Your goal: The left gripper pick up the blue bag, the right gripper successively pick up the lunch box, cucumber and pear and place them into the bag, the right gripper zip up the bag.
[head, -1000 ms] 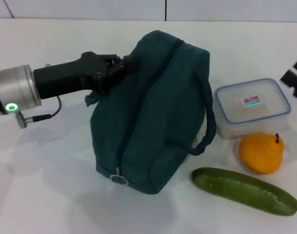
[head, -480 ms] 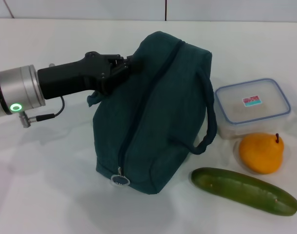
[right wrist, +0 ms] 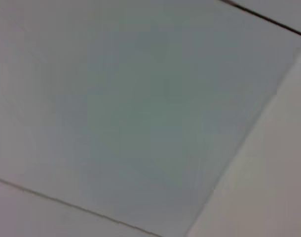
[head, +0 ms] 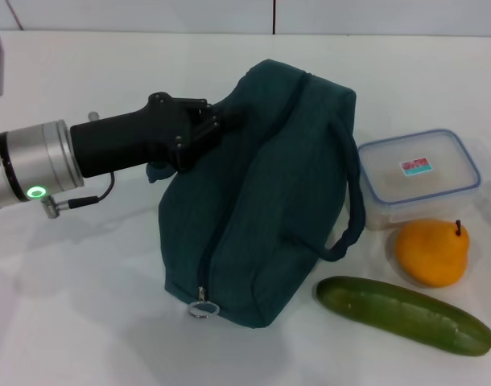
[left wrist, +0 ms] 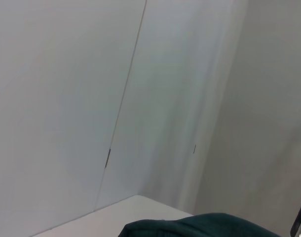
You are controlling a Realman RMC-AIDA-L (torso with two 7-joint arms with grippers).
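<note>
My right gripper is heading for the lunch box's end [head: 468,158] farthest from the blue bag, which is clear of the pear, and should keep on toward that end [head: 471,170] and close there.
The blue bag [head: 270,185] stands in the middle of the white table in the head view, leaning a little, its zipper line running down to a metal ring pull [head: 204,309] at the near end. A strip of its fabric [left wrist: 205,226] also shows in the left wrist view. My left gripper [head: 220,122], black on a silver arm with a green light, reaches in from the left and is shut on the bag's upper left side. To the bag's right lie the lunch box [head: 417,175], the pear [head: 431,252] and the cucumber [head: 402,314]. The right gripper is out of view.
One rope handle [head: 352,209] hangs over the bag's right side, close to the lunch box. The white table [head: 84,322] stretches to the left and front of the bag. The right wrist view holds only pale wall panels and part of the white table.
My left gripper has carried the bag's top to the right, and the bag has shifted right with it. The right gripper has left the head view's right edge.
</note>
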